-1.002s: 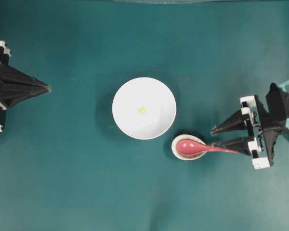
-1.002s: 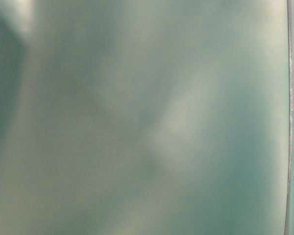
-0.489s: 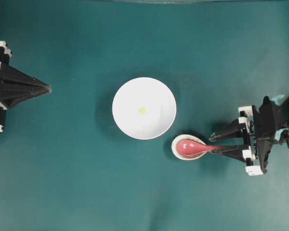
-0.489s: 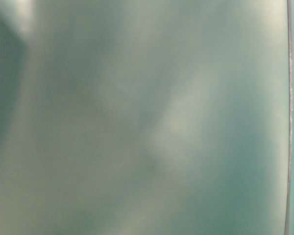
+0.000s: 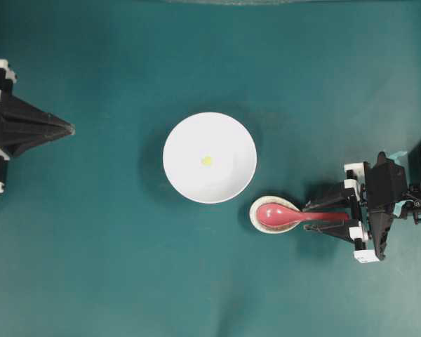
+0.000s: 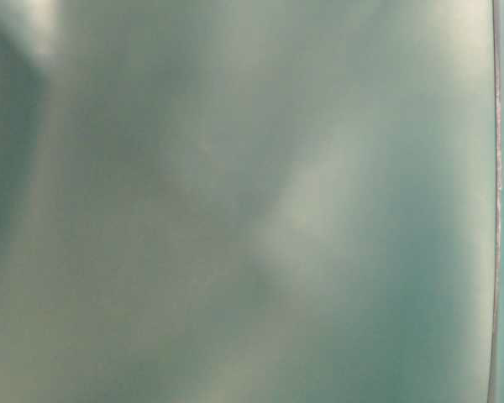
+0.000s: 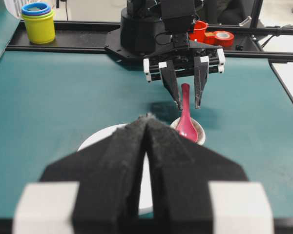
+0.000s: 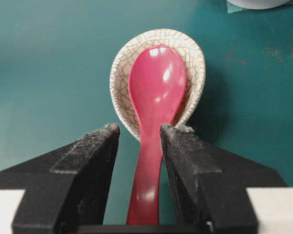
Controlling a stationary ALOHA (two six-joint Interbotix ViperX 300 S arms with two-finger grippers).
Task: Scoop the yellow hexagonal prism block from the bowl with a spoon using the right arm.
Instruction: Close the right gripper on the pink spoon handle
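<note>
The yellow hexagonal prism block [image 5: 207, 161] should slide ahead of the spoon's scoop when I push with the spoon, because the white bowl's bottom [image 5: 210, 177] is smooth and open.
The tiny yellow hexagonal prism block [image 5: 207, 160] lies in the middle of the white bowl [image 5: 228, 137] at the table's centre. The pink-red spoon [image 5: 277, 214] rests with its scoop in a small speckled dish [image 5: 255, 206], handle pointing right. My right gripper [image 5: 310, 217] is open and straddles the handle. In the right wrist view the spoon [image 8: 156, 87] runs between the pads [image 8: 100, 161], with a gap on the left side of the right gripper [image 8: 139, 129]. My left gripper [image 5: 70, 128] is shut and empty at the far left, well away from the bowl.
The left wrist view shows the bowl's rim [image 7: 100, 136], the spoon [image 7: 185, 124], the right gripper [image 7: 187, 106], stacked yellow and blue cups [image 7: 37, 19] and red tape rolls [image 7: 212, 34] behind the table. The table-level view is a blur.
My right gripper has moved down, and both fingers straddle the spoon handle. The jaws have stayed open. Spoon, bowl, block and left arm have not moved.
</note>
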